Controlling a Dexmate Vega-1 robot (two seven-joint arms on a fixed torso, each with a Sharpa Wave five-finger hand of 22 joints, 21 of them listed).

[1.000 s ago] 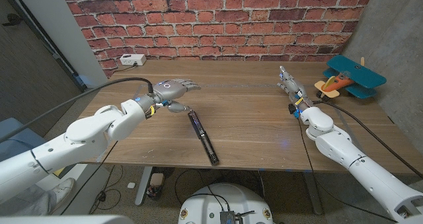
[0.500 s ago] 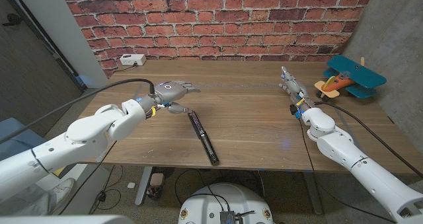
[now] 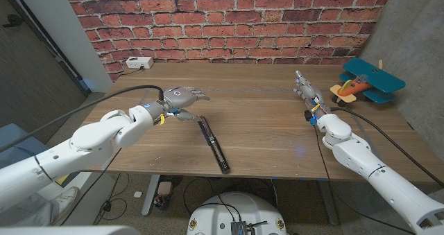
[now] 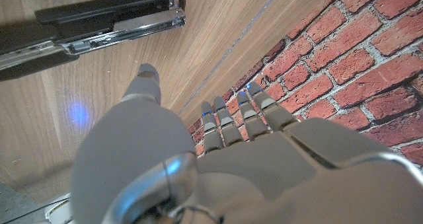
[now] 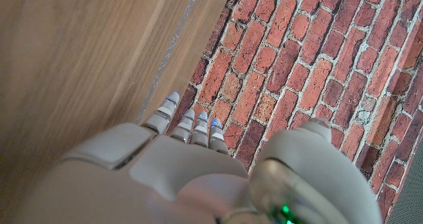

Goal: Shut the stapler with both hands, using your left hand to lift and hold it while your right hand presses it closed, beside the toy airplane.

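The black stapler [image 3: 219, 156] is lying swung open in a single flat line, so it will stay straight across its hinge [image 3: 213, 142] when the robot lifts it by one end.
A long black stapler [image 3: 212, 143] lies swung open in one flat line on the wooden table [image 3: 263, 131], left of centre. My left hand [image 3: 184, 96] hovers at its far end with fingers spread and holds nothing. In the left wrist view the thumb [image 4: 143, 84] hangs a short way from the stapler [image 4: 99, 22], not touching it. My right hand [image 3: 306, 91] stands on the right side of the table with fingers straight and empty, well apart from the stapler. The toy airplane [image 3: 366, 82], blue with an orange body, sits at the far right corner. The right hand [image 5: 178, 164] points toward the brick wall.
A white power box [image 3: 139, 62] with a cable sits at the back left by the brick wall [image 3: 229, 20]. The stapler's near end lies close to the table's front edge [image 3: 229, 175]. Bare wood stretches between the stapler and the right hand.
My left hand has sunk slightly toward the stapler's far end. The stapler, right hand and airplane have not moved.
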